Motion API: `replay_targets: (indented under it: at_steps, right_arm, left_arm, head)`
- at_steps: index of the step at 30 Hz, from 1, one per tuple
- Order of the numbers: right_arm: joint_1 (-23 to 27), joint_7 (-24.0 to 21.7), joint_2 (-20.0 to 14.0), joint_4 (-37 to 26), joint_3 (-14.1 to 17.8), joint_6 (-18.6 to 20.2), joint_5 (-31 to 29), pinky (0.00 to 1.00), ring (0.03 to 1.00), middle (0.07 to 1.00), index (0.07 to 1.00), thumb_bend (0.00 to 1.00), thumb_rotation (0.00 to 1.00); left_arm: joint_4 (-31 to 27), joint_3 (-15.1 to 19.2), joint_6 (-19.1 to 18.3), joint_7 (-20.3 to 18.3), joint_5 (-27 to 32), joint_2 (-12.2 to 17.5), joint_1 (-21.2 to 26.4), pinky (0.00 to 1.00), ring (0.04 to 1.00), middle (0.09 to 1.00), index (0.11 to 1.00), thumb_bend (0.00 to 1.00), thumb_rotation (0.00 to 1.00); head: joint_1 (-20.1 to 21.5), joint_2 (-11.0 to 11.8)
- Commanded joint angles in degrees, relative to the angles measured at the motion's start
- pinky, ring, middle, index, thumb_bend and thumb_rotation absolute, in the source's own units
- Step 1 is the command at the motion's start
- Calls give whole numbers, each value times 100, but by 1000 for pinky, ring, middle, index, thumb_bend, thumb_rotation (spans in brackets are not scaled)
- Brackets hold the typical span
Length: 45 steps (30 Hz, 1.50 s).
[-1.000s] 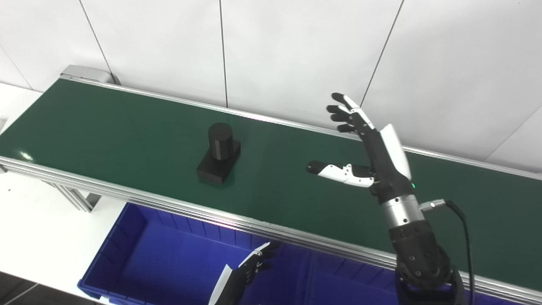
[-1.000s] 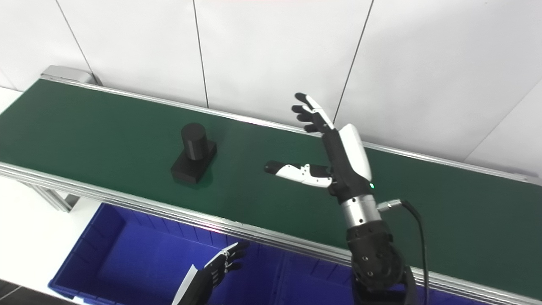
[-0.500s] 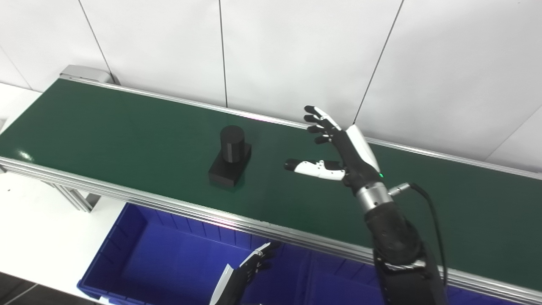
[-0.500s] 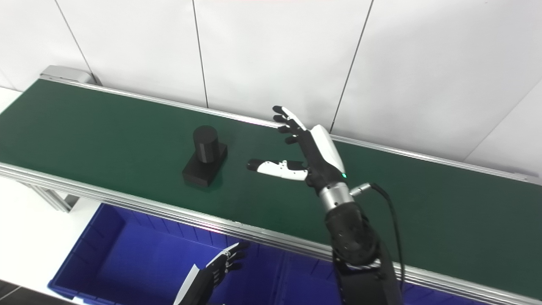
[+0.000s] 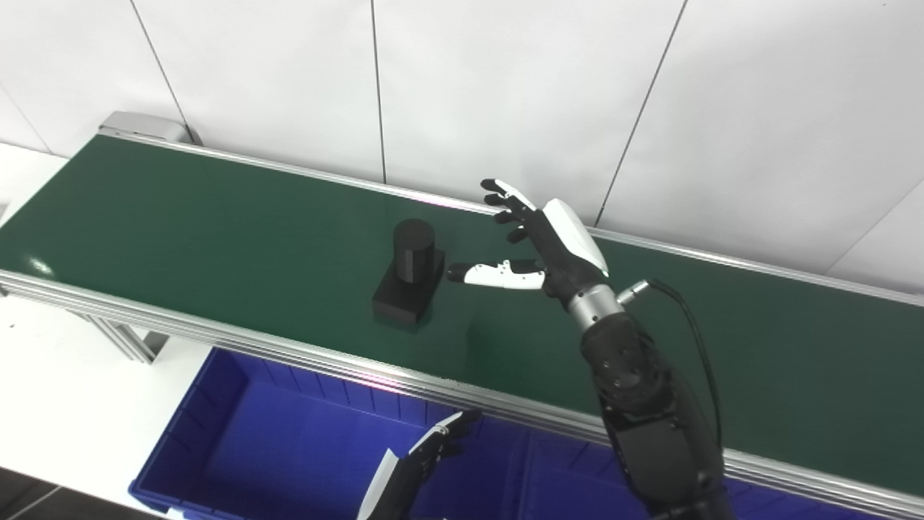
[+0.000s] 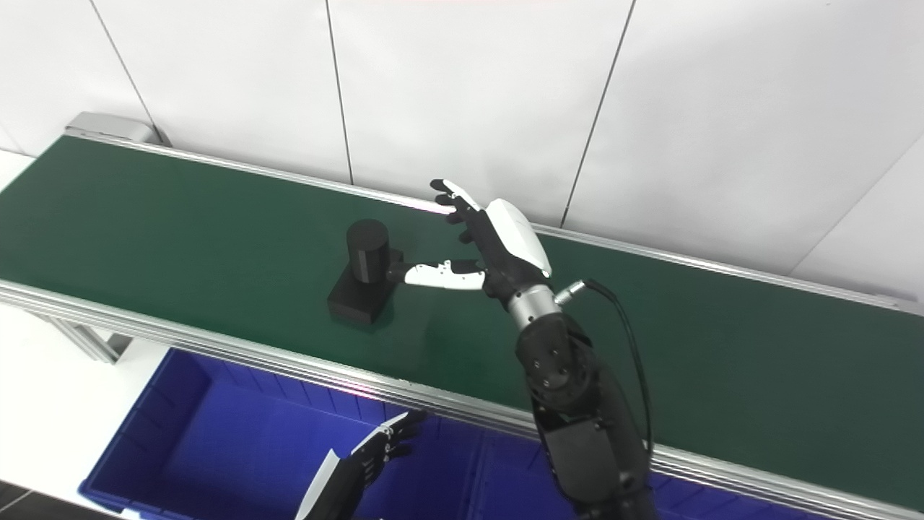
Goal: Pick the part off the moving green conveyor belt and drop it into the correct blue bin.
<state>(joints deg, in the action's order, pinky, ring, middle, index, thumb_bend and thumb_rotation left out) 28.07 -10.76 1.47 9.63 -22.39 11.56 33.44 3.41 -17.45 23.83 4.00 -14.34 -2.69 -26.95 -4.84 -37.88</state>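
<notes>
The black part's cylinder (image 5: pixel 413 278) meets its rectangular base (image 5: pixel 403 300) flush, and both are the same black. So the base will come along when I lift the cylinder.
A black part (image 5: pixel 410 282), an upright cylinder on an oblong base, rides on the green conveyor belt (image 5: pixel 216 224) left of centre. My right hand (image 5: pixel 545 245) hovers over the belt just right of the part, open, fingers spread and pointing up-left, its thumb tip close beside the part without holding it. My left hand (image 5: pixel 422 458) is low at the bottom edge, over the blue bin (image 5: pixel 289 448), with its fingers loosely curled and nothing in it.
The belt's aluminium rail (image 5: pixel 325 361) runs between the belt and the bins. A second blue bin (image 5: pixel 570 484) adjoins on the right. A white panelled wall (image 5: pixel 505 94) stands right behind the belt. A white table top (image 5: pixel 65 390) lies at lower left.
The part has travelled right along the belt. My right hand has moved left and away from me toward it, closing the gap to its right side. The left hand has stayed put.
</notes>
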Motion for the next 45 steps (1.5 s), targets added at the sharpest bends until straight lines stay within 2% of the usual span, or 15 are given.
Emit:
replay_targets:
  at_steps: [1,7,16,23,28,34,38,39,40,41,42,43,45]
  right_arm:
    - [361,92,157,20,-22,139,67,631,776,875,923,905,572]
    - [493,167,252,391,-100,192,82,661,808,884,920,902,573]
    - [853,423,367,1506,-198,-39,27,683,823,885,911,874,536]
    - [1065,528,360,2066,-320,-58,1,729,863,921,907,821,437]
    - [1146,640,350,2453,-400,-107,14,700,844,911,902,754,370]
    - [1157,935,356,2680,-470,-222,42,684,814,882,883,677,304]
    - [1095,1245,369,2741,-478,-375,37,645,757,833,839,606,214]
    - [1081,1312,375,2757,-469,-427,16,601,690,785,812,586,140]
    - [1061,1402,378,2773,-467,-500,10,590,674,774,805,581,120]
    - [1028,1510,383,2771,-457,-569,12,539,609,697,755,540,53]
    - [994,1640,390,2768,-445,-635,26,488,553,579,648,527,27]
    - [972,1734,394,2769,-440,-680,32,427,484,493,580,517,10]
    - [880,1948,407,2689,-401,-761,27,385,440,447,535,514,2]
  left_arm:
    - [-48,-133,255,54,-52,-180,-6,828,878,909,848,838,289]
    - [-61,-153,260,29,-25,-177,-17,852,878,913,851,843,291]
    - [-21,-234,306,215,-226,-150,-9,845,863,891,850,838,293]
    - [-45,-363,305,389,-407,-99,-14,802,833,871,853,841,304]
    - [-71,-410,306,438,-430,-95,-37,780,803,860,849,843,292]
    - [-103,-436,302,479,-468,-55,-45,779,828,868,855,842,294]
    - [-125,-430,300,452,-440,-39,-45,802,827,873,858,840,294]
    - [-125,-430,301,455,-440,-34,-41,813,843,876,856,838,296]
    - [-131,-423,300,452,-433,-36,-44,816,848,877,856,837,296]
    - [-136,-422,301,452,-411,-37,-44,821,840,880,854,835,295]
    - [-138,-421,301,442,-379,-37,-43,812,817,879,852,834,295]
    - [-139,-421,301,434,-357,-37,-42,806,804,880,854,831,294]
    - [-148,-411,297,403,-307,-42,-43,821,827,887,855,827,294]
  head:
    - [20,2]
    - [50,9]
    - [104,-6]
    - [94,-24]
    - [97,-38]
    - [128,-66]
    - [169,-91]
    - [169,-91]
    - [183,-101]
    - [190,-108]
    - [192,-111]
    - [192,-111]
    - [208,-124]
